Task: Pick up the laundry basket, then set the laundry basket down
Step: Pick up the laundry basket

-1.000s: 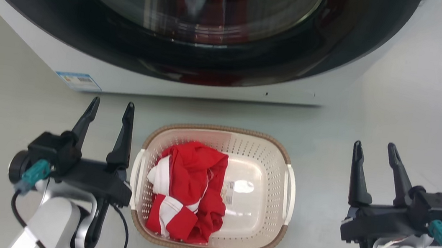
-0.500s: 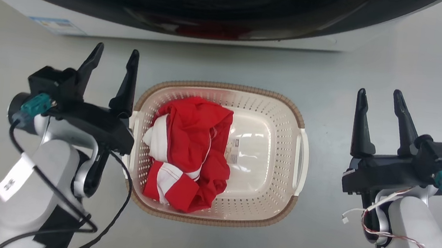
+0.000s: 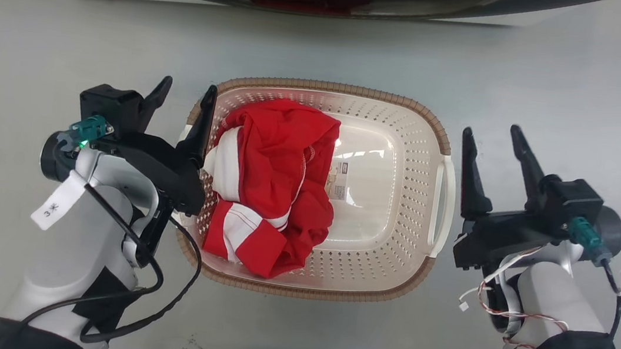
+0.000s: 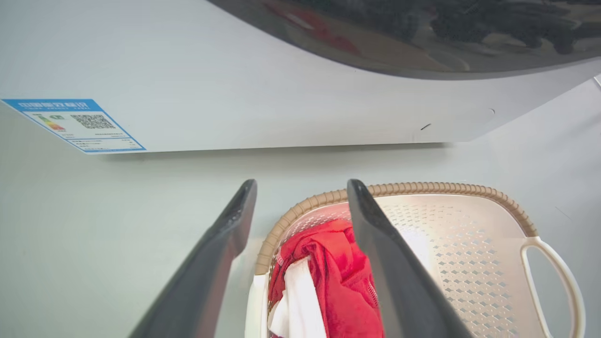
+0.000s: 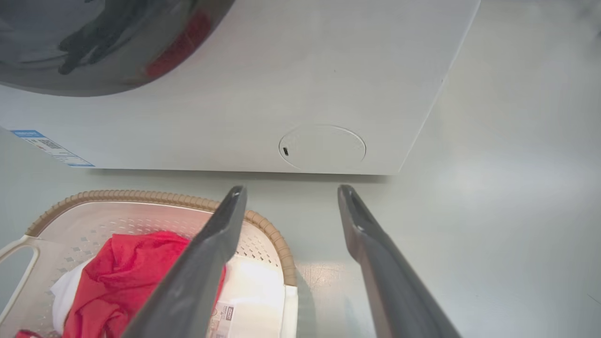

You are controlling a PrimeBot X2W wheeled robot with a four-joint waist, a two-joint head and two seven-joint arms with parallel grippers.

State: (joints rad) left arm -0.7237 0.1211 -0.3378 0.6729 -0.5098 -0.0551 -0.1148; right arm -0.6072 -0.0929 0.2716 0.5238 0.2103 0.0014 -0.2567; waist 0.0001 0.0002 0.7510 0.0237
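Both ends of the white handle (image 3: 448, 207) go into the laundry basket's brown rim (image 3: 443, 142), so the handle will stay in place when I lift the laundry basket.
The laundry basket (image 3: 327, 88) stands on the floor, cream with a brown woven-look rim and white side handles. A red and white garment (image 3: 267, 187) lies in its left half. My left gripper (image 3: 188, 88) is open and straddles the basket's left rim. In the left wrist view one finger (image 4: 394, 263) hangs over the inside of the basket (image 4: 422, 188) and the other stays outside. My right gripper (image 3: 490, 131) is open too, close beside the right handle (image 3: 442, 199). In the right wrist view its left finger (image 5: 197, 272) overlaps the basket's edge (image 5: 141, 195).
A white front-loading washing machine (image 4: 281, 84) with a dark round door stands just beyond the basket. It carries a blue energy label (image 4: 75, 124) at its lower left. Grey floor (image 3: 594, 85) spreads out around the basket.
The head camera has tilted down, so the washer slid up the picture. Both grippers have closed in on the basket: the left now straddles the left rim, the right sits by the right handle.
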